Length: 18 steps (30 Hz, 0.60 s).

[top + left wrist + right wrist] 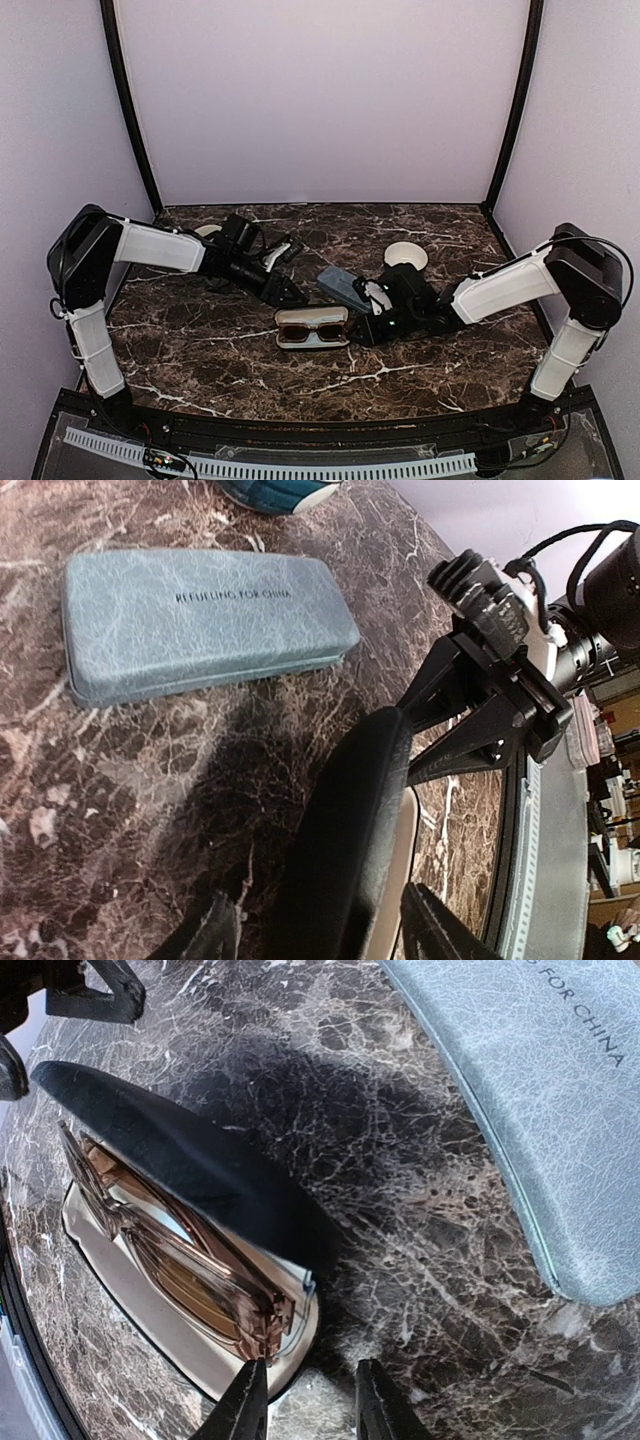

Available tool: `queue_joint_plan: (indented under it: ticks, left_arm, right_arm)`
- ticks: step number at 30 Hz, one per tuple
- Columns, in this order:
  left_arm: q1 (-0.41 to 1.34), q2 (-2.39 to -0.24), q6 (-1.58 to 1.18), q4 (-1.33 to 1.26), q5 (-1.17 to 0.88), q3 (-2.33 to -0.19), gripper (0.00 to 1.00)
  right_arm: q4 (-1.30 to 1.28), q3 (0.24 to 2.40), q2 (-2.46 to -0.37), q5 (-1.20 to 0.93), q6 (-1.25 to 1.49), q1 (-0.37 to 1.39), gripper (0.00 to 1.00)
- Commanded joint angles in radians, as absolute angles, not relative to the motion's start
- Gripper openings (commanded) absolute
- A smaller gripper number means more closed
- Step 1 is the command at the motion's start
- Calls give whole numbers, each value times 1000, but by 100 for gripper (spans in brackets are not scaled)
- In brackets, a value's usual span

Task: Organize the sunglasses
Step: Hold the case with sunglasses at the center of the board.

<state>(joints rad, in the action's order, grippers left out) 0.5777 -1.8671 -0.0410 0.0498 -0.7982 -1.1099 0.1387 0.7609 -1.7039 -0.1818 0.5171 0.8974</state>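
Observation:
My left gripper should hold the lid (290, 311) steady while my right gripper first settles the sunglasses inside, because the sunglasses' end (277, 1318) pokes up at the black case's rim.
One pair of sunglasses (312, 328) (180, 1260), brown-framed with brown lenses, lies folded in an open black case (330, 343) with a cream lining (150, 1310). The case lid (350, 830) (180, 1150) stands up behind it. My left gripper (293, 293) (320, 920) is open, its fingers either side of the lid's left end with gaps showing. At the case's right end my right gripper (362, 328) (308, 1400) is open with a narrow gap. One of its fingers (245, 1405) is at the case rim and only table shows between the two.
A shut blue-grey case (343, 285) (200, 620) (540, 1090) lies just behind the black case, between the two grippers. A white bowl (405, 256) stands further back on the right, and its teal outside (275, 492) shows beyond the blue-grey case. Another white object (208, 231) sits behind the left arm.

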Motion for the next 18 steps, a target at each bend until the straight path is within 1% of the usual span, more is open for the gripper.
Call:
queue_joint_plan:
  ticks: [1, 6, 10, 13, 18]
  left_arm:
    - [582, -1891, -63, 33, -868, -1107, 58]
    - [607, -1911, -66, 37, -901, -1122, 57]
    - [610, -1917, -64, 44, -912, -1124, 52]
    - [644, -1916, -61, 43, -921, -1124, 48]
    - [653, -1914, -43, 48, -922, -1132, 45]
  right_arm:
    - [175, 751, -1701, -161, 527, 913, 31]
    - [170, 753, -1698, -151, 528, 917, 31]
    - [165, 756, -1698, -147, 526, 919, 31]
    - [164, 756, -1695, -146, 526, 919, 31]
    - [173, 751, -1684, -153, 534, 919, 31]
